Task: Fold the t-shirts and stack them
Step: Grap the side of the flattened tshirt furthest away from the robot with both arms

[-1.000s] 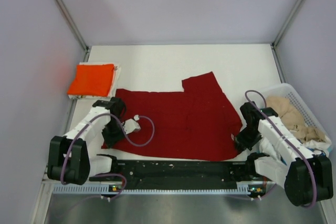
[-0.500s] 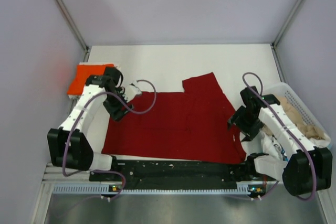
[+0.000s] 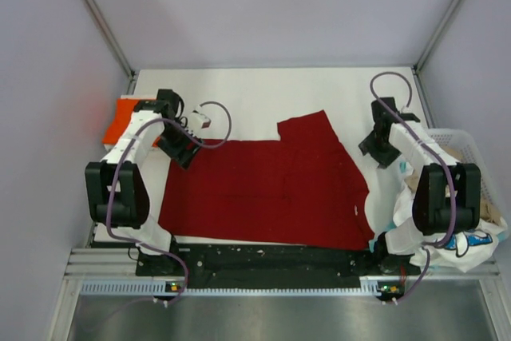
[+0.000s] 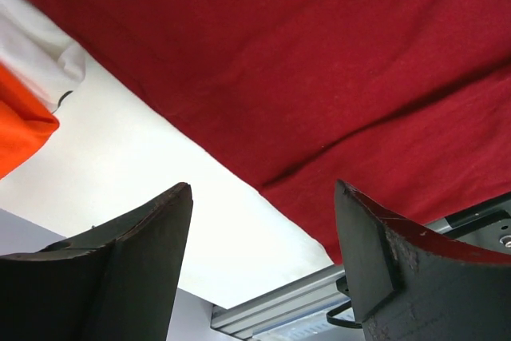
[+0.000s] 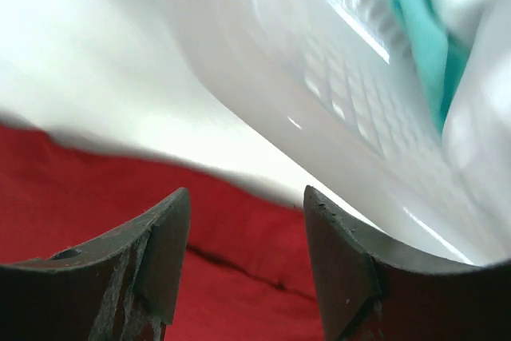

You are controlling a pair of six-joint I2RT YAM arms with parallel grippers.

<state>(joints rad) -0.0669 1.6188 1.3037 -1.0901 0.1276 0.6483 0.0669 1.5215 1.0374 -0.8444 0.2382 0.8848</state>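
The red shirt's sleeve (image 3: 306, 124) lies flat beyond the red shirt's far edge (image 3: 243, 141), so it should come along and land on the shirt's body when the robot folds that edge over.
A large dark red t-shirt (image 3: 263, 185) lies spread flat in the middle of the table. At the far left lies a folded orange-red t-shirt (image 3: 125, 120), partly covered by my left arm. My left gripper (image 3: 182, 149) hangs open over the red shirt's far-left corner, with nothing between its fingers. The left wrist view shows the gripper (image 4: 263, 191), the red shirt's edge (image 4: 335, 61) and the orange shirt (image 4: 20, 129). My right gripper (image 3: 375, 148) is open and empty beside the red shirt's right edge (image 5: 239, 277). A white printed shirt (image 3: 391, 197) spills from the basket.
The white lattice basket (image 3: 457, 138) stands at the right edge, its wall (image 5: 343, 93) close to my right gripper. Teal-and-white cloth (image 5: 423, 29) lies in it. A metal rail (image 3: 263, 259) runs along the near edge. Grey walls close in the table on three sides.
Both grippers have opened and let go of the red shirt's near edge. Both arms swung away toward the far side. White cloth now hangs out of the basket by my right arm.
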